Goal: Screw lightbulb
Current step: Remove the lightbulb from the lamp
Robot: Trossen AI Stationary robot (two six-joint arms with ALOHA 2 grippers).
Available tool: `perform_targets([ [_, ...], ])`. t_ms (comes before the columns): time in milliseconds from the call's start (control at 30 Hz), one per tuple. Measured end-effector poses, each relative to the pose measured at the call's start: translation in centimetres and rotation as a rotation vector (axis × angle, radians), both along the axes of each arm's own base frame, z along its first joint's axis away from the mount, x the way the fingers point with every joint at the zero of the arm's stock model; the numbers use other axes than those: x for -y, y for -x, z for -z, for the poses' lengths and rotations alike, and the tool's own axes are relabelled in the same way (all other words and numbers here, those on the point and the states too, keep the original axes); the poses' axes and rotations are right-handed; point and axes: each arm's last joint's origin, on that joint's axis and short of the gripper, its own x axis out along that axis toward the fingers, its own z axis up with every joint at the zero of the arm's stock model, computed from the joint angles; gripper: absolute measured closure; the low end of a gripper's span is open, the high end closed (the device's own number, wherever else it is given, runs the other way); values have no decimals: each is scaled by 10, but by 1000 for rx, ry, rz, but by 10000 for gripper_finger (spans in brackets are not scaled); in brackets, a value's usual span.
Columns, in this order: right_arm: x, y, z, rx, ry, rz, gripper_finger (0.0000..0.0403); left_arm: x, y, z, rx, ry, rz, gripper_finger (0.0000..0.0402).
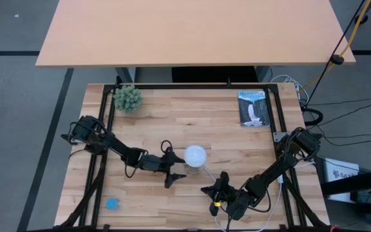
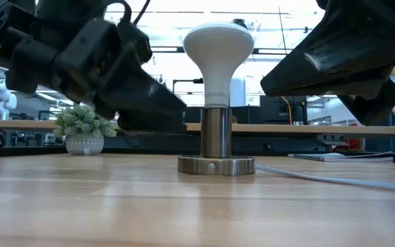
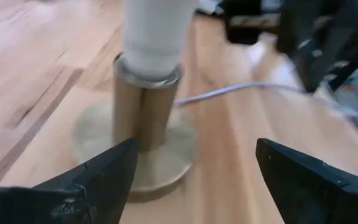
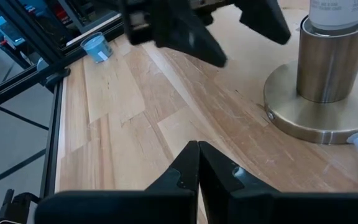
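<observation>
The brass socket column stands up from the middle of its round base disc. The disc will lift and tilt with it when I carry the column.
The white lightbulb stands upright, its base in the brass socket column, which rises from a round base disc on the wooden table; from above its dome shows at mid-table. My left gripper is open just left of and nearer than the socket; the left wrist view shows its fingers spread in front of the column, touching nothing. My right gripper is shut and empty, low over the table near the socket's near right side.
A white cord runs from the socket base toward the table's right. A small potted plant stands at the far left and a picture booklet lies at the far right. A small blue round thing lies near the front left corner.
</observation>
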Motion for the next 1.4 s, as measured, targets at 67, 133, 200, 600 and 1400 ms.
perform_targets([
  [67, 0, 0, 0, -1, 3, -1, 403, -2, 0, 3, -19, -20, -27, 69],
  [133, 0, 0, 0, -1, 3, -1, 403, -4, 0, 4, -19, -53, -34, 69],
  [200, 0, 0, 0, -2, 10, -4, 403, -7, -1, 3, -15, -76, -34, 69],
  [600, 0, 0, 0, -9, 42, -17, 403, -14, -9, 5, 0, -142, -18, 69],
  [1400, 0, 0, 0, -12, 49, -23, 403, -12, -54, 15, 21, -191, -19, 69],
])
